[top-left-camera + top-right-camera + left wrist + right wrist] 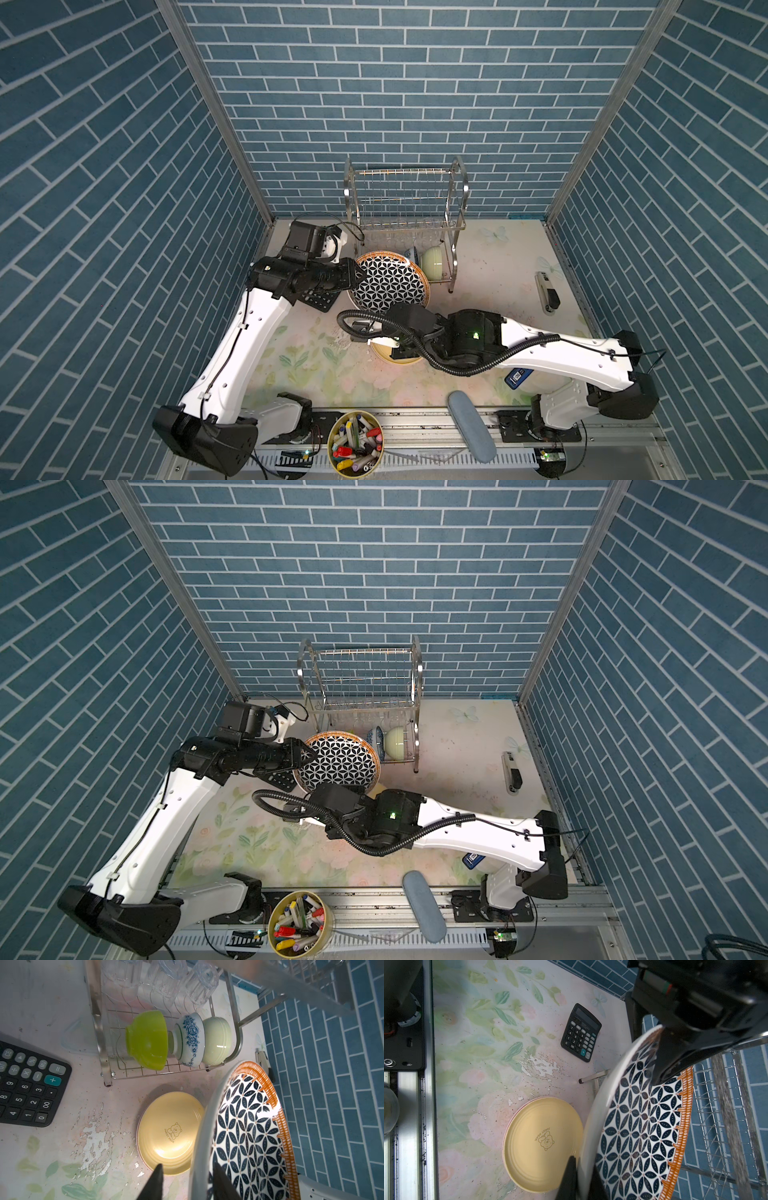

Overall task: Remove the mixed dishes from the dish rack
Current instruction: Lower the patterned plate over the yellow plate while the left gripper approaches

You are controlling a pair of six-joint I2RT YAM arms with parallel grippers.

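My right gripper is over the yellow plate (391,354). Next, my left gripper grabs the star-patterned plate's side rim (353,292) so my right gripper can open and move away.
The black-and-white star-patterned plate (388,286) (639,1126) hangs tilted in front of the dish rack (405,195), between both arms. My right gripper (582,1162) is shut on its near rim. My left gripper (188,1164) straddles the left rim, open, its outer finger standing off the plate's back. On the table under my right arm lies a yellow plate (168,1132) with a thin pink rim beneath it. The rack's lower tier holds a lime bowl (147,1041), a blue-on-white bowl (190,1039), a pale-green bowl (217,1041) and three clear tumblers (166,978).
A black calculator (581,1032) lies left of the rack, under my left arm. A stapler (547,293) lies at the right edge. A tub of markers (355,440) and a grey-blue pad (471,424) sit at the front rail. Blue brick walls enclose three sides.
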